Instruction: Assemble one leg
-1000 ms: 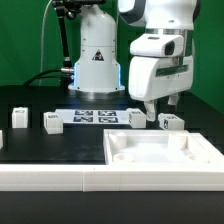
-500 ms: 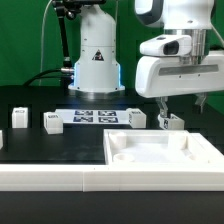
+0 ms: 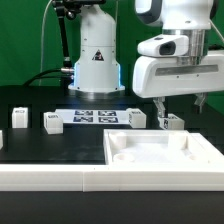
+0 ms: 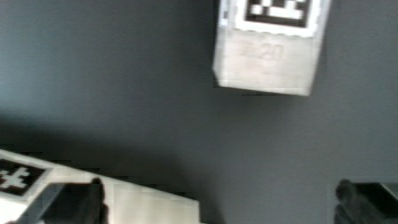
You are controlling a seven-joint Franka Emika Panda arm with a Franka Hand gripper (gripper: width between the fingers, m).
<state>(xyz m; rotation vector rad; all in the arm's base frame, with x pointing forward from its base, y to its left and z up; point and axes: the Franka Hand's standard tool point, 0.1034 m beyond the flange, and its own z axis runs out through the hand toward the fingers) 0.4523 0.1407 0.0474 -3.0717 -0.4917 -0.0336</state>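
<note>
Round sockets (image 3: 122,158) show in the corners of the white panel. I should expect a hidden rounded peg on the leg's end (image 3: 172,122) when I lift the leg.
Several small white legs with square tags stand on the black table: one (image 3: 18,117) at the exterior view's far left, one (image 3: 52,122) beside it, one (image 3: 137,118) right of the marker board, and one (image 3: 172,122) further right. My gripper (image 3: 180,108) is open and empty, hovering just above that last leg. In the wrist view a tagged leg (image 4: 270,45) lies ahead of the gripper (image 4: 217,205). Another white tagged piece (image 4: 151,205) sits close beside one dark finger (image 4: 71,205), not gripped.
The marker board (image 3: 95,116) lies at the back middle. The large flat white panel (image 3: 165,150) with recessed corners lies in front of the gripper. A long white rail (image 3: 60,178) runs along the front edge. The robot base (image 3: 97,60) stands behind.
Between one second and half a second ago the arm shifted toward the exterior view's right, over the rightmost leg. Since then nothing has visibly moved.
</note>
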